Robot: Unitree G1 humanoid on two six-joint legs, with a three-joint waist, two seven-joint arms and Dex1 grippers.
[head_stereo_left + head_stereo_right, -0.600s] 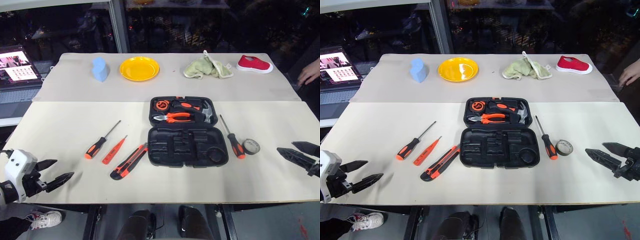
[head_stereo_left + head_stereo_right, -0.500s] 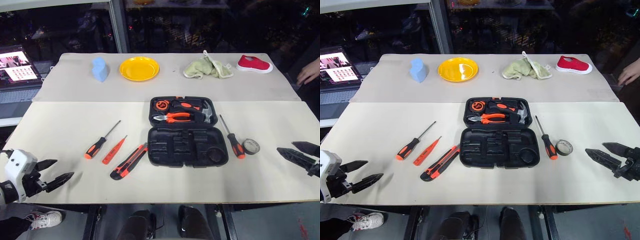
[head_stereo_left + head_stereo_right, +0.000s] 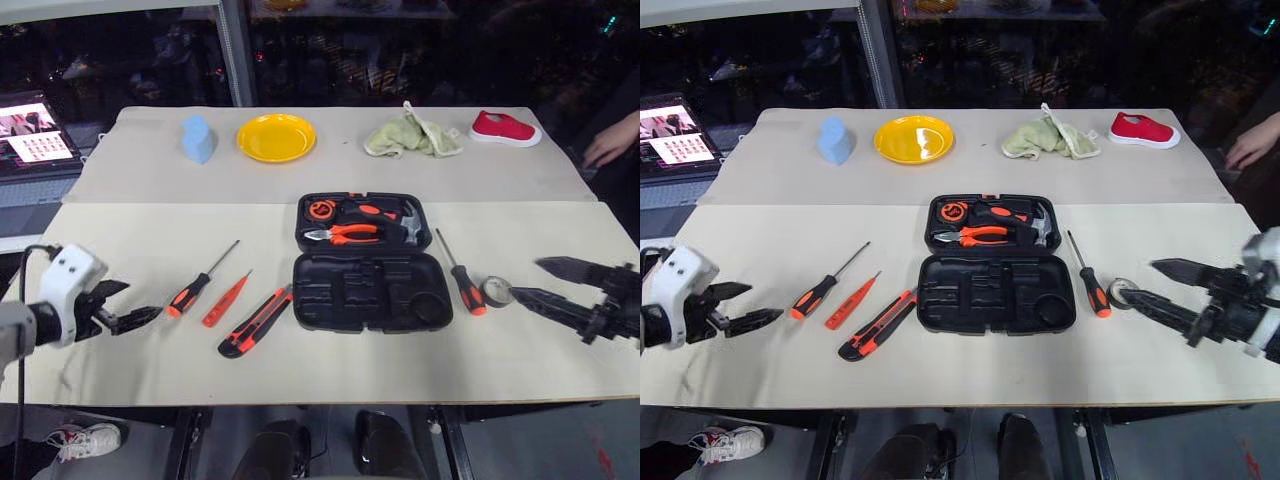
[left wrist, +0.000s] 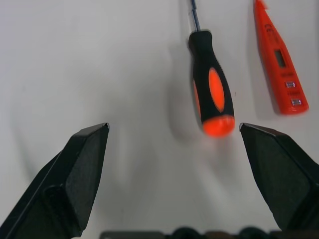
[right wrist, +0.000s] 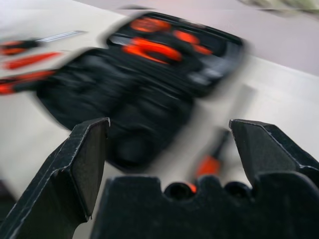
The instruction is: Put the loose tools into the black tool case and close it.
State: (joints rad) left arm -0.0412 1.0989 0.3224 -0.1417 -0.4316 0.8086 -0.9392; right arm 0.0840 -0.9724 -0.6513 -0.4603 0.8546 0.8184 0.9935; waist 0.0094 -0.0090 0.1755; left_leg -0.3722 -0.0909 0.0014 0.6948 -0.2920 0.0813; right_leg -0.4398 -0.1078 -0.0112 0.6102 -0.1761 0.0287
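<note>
My left gripper should keep moving forward, open, until its fingers are on either side of the black-and-orange screwdriver's handle (image 3: 188,295), as the black-and-orange screwdriver's orange end (image 3: 174,311) faces it, clear of the slim orange voltage tester.
The black tool case (image 3: 340,297) lies open at mid-table; its far half holds orange-handled pliers, a hammer and a tape measure, its near half has bare slots. To its left lie a black-and-orange screwdriver (image 3: 190,293), a slim orange voltage tester (image 3: 226,300) and a utility knife (image 3: 256,323). To its right lie another screwdriver (image 3: 466,286) and a black tape roll (image 3: 496,291). My left gripper (image 3: 135,302) is open just left of the left screwdriver (image 4: 212,94). My right gripper (image 3: 530,279) is open, its tips beside the tape roll.
On the far table stand a blue object (image 3: 198,138), a yellow plate (image 3: 277,137), a green cloth (image 3: 412,135) and a red shoe (image 3: 505,129). A laptop (image 3: 30,130) sits at the far left. A person's hand (image 3: 610,140) rests at the far right edge.
Both grippers have moved inward over the table: the left toward the left screwdriver, the right toward the tape roll. The tools and case have stayed put.
</note>
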